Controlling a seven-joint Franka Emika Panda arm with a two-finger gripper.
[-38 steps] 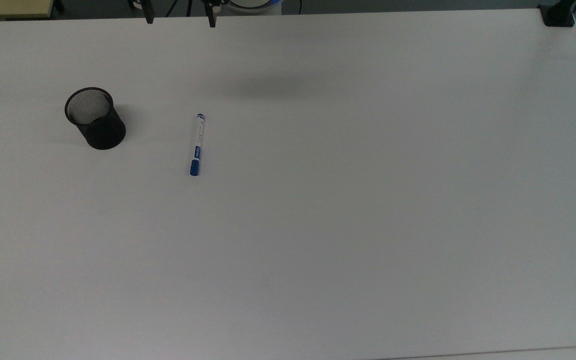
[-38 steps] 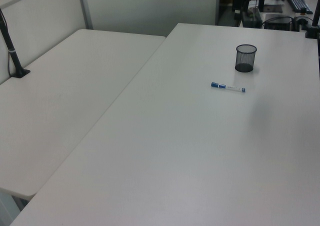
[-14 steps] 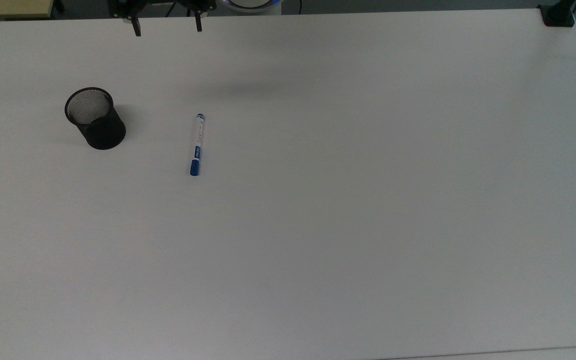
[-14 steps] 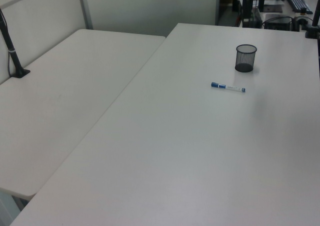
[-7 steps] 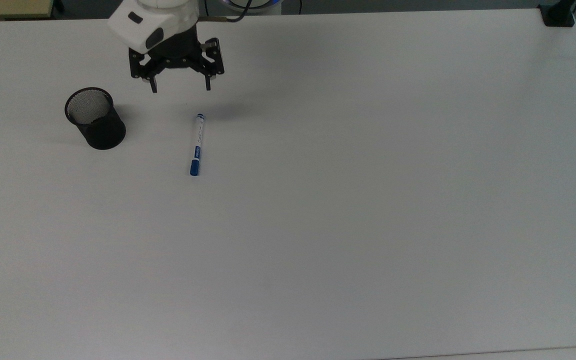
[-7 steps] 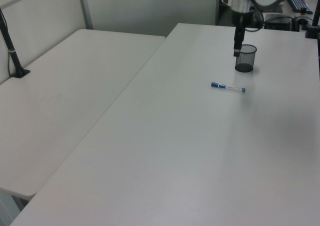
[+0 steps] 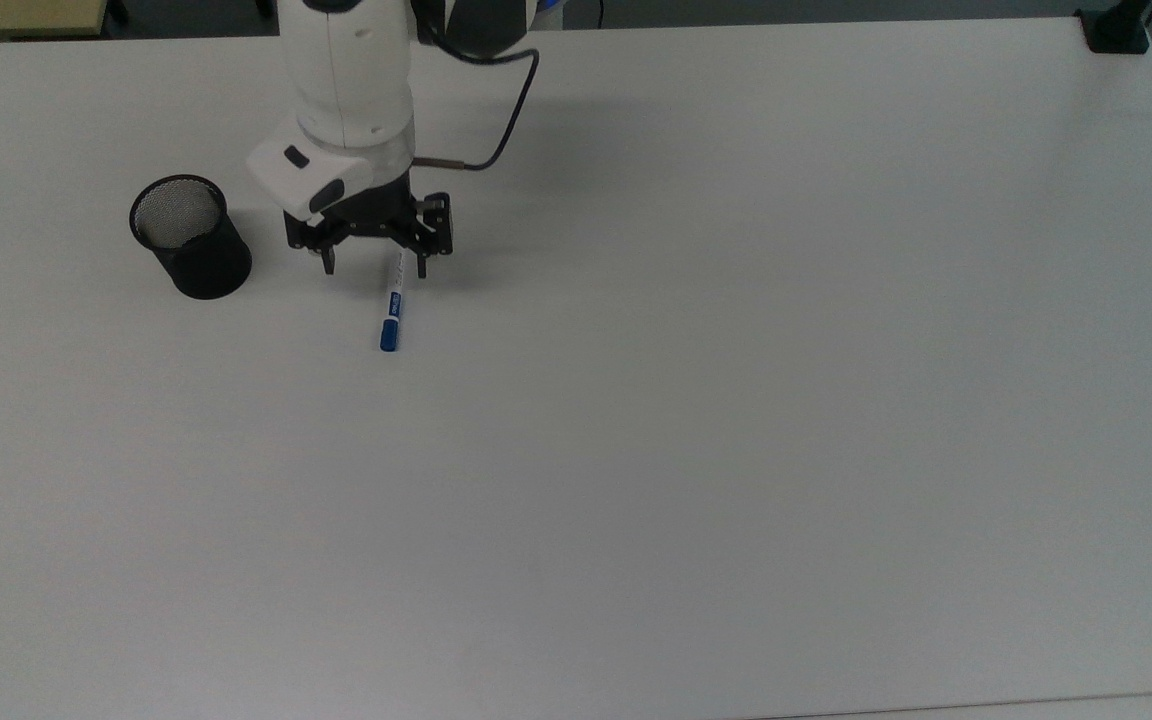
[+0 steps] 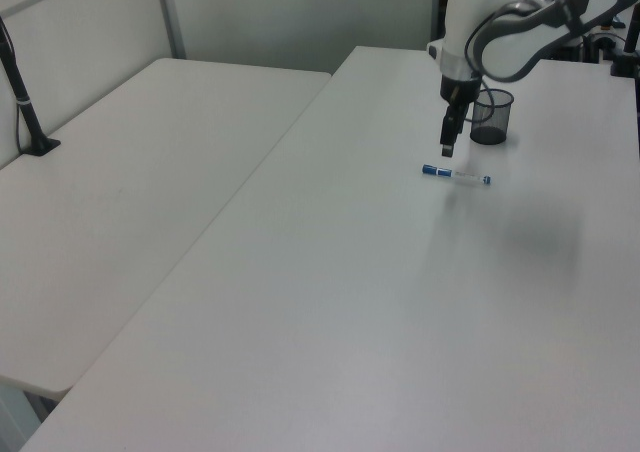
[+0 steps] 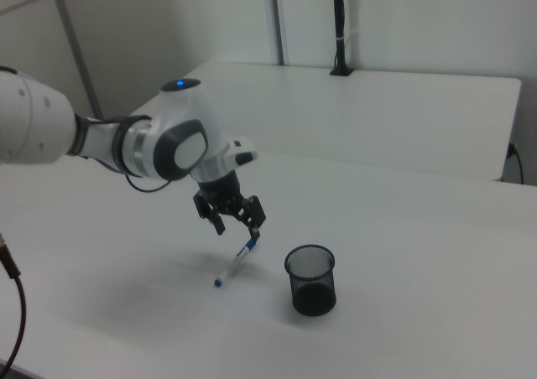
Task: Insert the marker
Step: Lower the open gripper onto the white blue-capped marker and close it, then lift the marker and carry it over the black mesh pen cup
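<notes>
The black mesh cup (image 8: pixel 491 118) is wide and shorter than the marker (image 8: pixel 456 175), so when I put the marker in, it will lean with its blue cap above the cup's rim.
The marker (image 7: pixel 392 305) lies flat on the white table (image 7: pixel 736 400), its blue cap toward the top view's bottom. My gripper (image 7: pixel 376 268) hangs open just above the marker's white end, which lies between the fingers, nearer the top view's right one. The black mesh cup (image 7: pixel 191 250) stands upright on the top view's left of the gripper, apart from it. In the left view the gripper (image 8: pixel 447 150) hovers a little above the marker (image 8: pixel 455 175), with the cup (image 8: pixel 491 117) behind. The right view has the gripper (image 9: pixel 239 231) over the marker (image 9: pixel 235 262), and the cup (image 9: pixel 311 280) on the right view's right.
The arm's black cable (image 7: pixel 506 120) loops out on the top view's right of the wrist. A black clamp (image 7: pixel 1116 30) sits at the table's far corner. A second white table (image 8: pixel 130 172) adjoins, with a black post (image 8: pixel 25 102) on it.
The arm has come in from the top view's upper edge and dropped down over the marker's white end, fingers open throughout. Marker and cup have not moved.
</notes>
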